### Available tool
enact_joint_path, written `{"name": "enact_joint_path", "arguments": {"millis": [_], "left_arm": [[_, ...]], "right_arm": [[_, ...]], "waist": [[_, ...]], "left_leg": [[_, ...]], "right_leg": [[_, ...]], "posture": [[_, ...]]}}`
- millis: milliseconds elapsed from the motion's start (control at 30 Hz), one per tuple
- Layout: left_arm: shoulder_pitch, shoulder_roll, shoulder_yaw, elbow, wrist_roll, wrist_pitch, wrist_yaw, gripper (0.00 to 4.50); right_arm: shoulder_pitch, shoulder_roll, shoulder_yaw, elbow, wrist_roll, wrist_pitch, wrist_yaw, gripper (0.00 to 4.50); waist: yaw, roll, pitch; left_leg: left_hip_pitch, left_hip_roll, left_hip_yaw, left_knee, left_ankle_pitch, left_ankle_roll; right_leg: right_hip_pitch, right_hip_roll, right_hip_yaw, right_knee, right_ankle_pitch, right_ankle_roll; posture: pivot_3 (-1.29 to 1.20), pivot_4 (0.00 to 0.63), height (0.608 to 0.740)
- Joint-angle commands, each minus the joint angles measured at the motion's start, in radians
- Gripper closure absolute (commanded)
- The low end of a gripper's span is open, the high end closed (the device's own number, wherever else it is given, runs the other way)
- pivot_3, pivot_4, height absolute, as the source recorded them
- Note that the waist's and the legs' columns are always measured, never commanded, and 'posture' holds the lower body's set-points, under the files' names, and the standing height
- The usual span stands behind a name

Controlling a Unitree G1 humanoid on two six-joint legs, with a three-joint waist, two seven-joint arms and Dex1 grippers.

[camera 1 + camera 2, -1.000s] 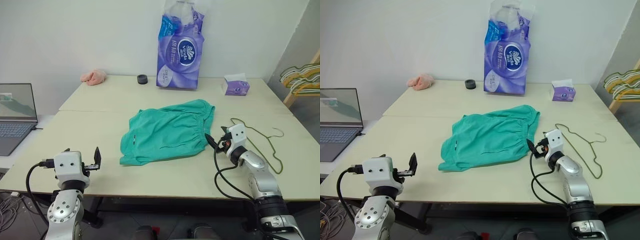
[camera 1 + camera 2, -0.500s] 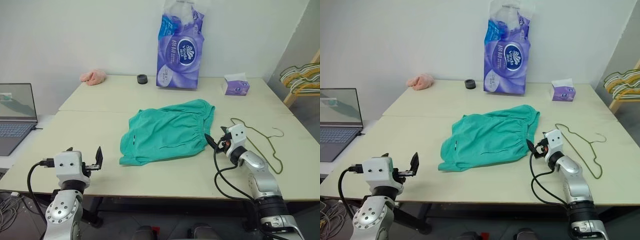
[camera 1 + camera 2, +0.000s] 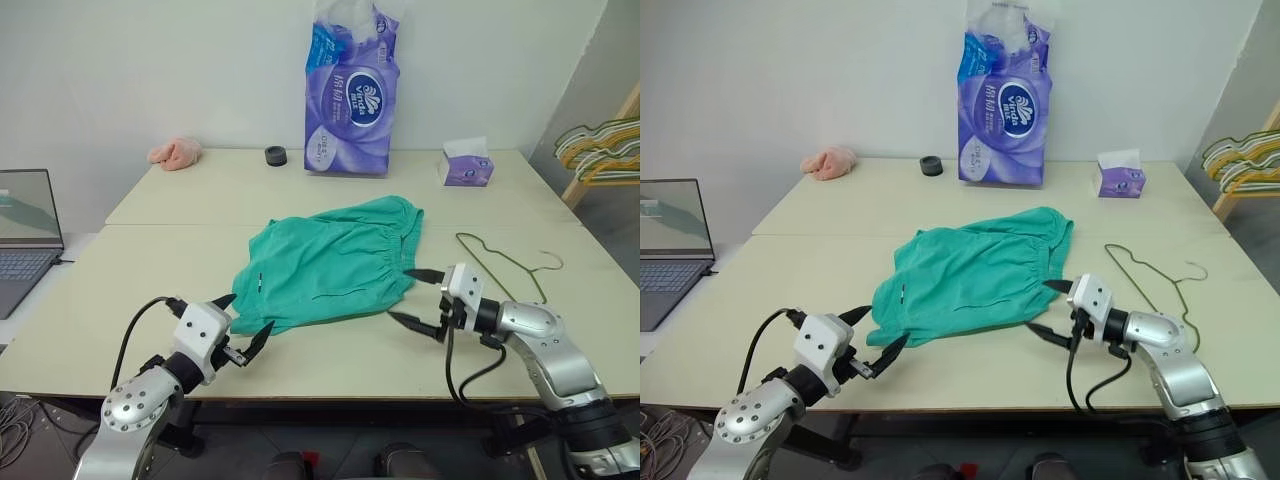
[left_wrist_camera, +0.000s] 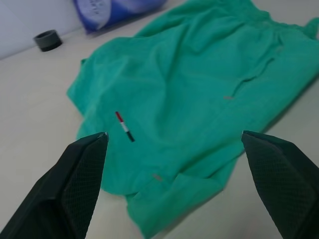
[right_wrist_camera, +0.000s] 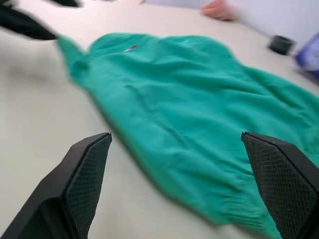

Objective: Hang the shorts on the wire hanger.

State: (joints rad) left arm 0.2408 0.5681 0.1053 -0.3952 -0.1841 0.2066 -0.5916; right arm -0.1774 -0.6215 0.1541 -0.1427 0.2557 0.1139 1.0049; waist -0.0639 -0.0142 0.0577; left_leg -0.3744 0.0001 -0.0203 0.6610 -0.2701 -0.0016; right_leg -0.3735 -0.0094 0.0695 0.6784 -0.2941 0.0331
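Note:
The shorts' waistband is bunched up, so next my right gripper grabs its near end and, with my left gripper at the shorts' hem, lifts the shorts and spreads them out.
The teal-green shorts lie flat in the middle of the table, waistband toward the right. The thin dark wire hanger lies flat on the table just right of them. My left gripper is open and points at the shorts' near left corner, just short of the hem. My right gripper is open beside the near right end of the waistband and points left across the shorts. Neither gripper holds anything.
A tall purple tissue-roll pack, a small purple tissue box, a black ring and a pink cloth lump sit along the far edge. A laptop stands at the left, a bunch of hangers at the right.
Both arms have swung inward. The left gripper moved right up to the shorts' near corner; the right gripper drew back toward me and turned left to face the shorts. The camera shifted slightly.

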Motion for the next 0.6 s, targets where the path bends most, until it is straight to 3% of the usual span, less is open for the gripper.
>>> {"name": "enact_joint_path", "arguments": {"millis": [33,433,600], "left_arm": [[-0.069,0.066,-0.045,0.079,0.048,-0.017,-0.066,0.0],[-0.185,0.103,-0.152,0.305,0.152,-0.034,-0.115,0.0],[-0.189,0.109,-0.136,0.332,0.156,-0.05,-0.111,1.21]], "right_arm": [[-0.027,-0.035,0.015,-0.07,0.006,-0.013,0.061,0.05],[-0.045,-0.051,0.056,-0.106,-0.052,-0.046,0.075,0.05],[-0.098,-0.04,0.068,-0.001,-0.153,-0.128,0.031,0.0]], "waist": [[-0.008,-0.001,0.006],[-0.035,-0.004,0.013],[-0.045,-0.004,0.015]], "left_leg": [[0.001,0.0,0.0,0.0,0.0,0.0],[0.0,0.002,0.0,0.0,-0.001,-0.002],[0.005,0.002,0.0,0.0,-0.001,-0.002]], "right_leg": [[0.0,0.0,0.0,0.0,-0.001,-0.002],[0.0,-0.002,0.0,0.0,0.001,0.002],[0.002,-0.002,0.0,0.0,0.002,0.003]], "posture": [[-0.14,0.03,0.74],[-0.16,0.036,0.74],[-0.16,0.036,0.74]]}}
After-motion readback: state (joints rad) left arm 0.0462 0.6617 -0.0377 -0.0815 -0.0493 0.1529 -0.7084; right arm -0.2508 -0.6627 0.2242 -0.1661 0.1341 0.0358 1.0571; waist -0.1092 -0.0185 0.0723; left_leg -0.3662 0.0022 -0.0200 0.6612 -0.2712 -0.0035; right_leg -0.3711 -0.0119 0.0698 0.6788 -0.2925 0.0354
